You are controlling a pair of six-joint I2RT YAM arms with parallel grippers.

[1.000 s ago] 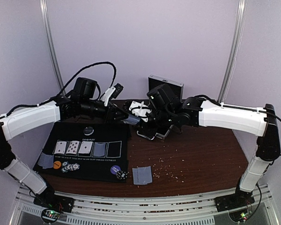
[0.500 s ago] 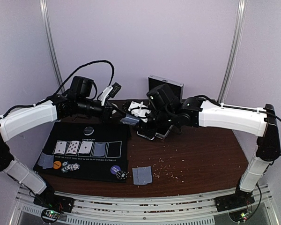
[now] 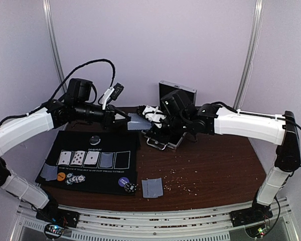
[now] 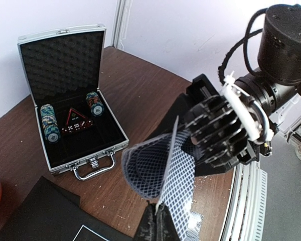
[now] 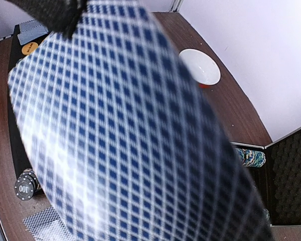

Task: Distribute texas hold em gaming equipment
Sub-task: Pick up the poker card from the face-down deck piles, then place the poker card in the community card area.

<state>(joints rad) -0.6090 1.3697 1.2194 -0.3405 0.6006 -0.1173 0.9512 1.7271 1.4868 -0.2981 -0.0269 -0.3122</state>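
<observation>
The black mat's end box (image 3: 122, 160) is empty and my left gripper is holding a single card's edge (image 3: 133, 122), so I should keep carrying the card until it reaches that box.
My left gripper (image 3: 124, 117) (image 4: 163, 215) is shut on the edge of one grey-blue-backed card (image 4: 183, 186), held above the table's far middle. Facing it, my right gripper (image 3: 151, 120) (image 4: 215, 135) is shut on the bent small deck (image 4: 148, 168) (image 3: 138, 122). In the right wrist view card backs (image 5: 130, 130) fill the frame and hide that gripper's fingers. On the black mat (image 3: 115, 173) lie three face-up cards (image 3: 78, 158) and one face-down card (image 3: 106, 160). Striped chips (image 3: 75, 178), an orange disc (image 3: 61, 176) and a purple disc (image 3: 123, 182) sit along its near edge.
An open metal case (image 4: 75, 160) with chip stacks (image 4: 49, 123) stands at the back centre. Face-down cards lie at the mat's left corner (image 3: 49, 172) and on the wood (image 3: 152, 188). A white bowl (image 5: 200, 67) rests near the back left.
My left gripper has shut on a card and is peeling it off the deck to the left. The right arm has barely moved.
</observation>
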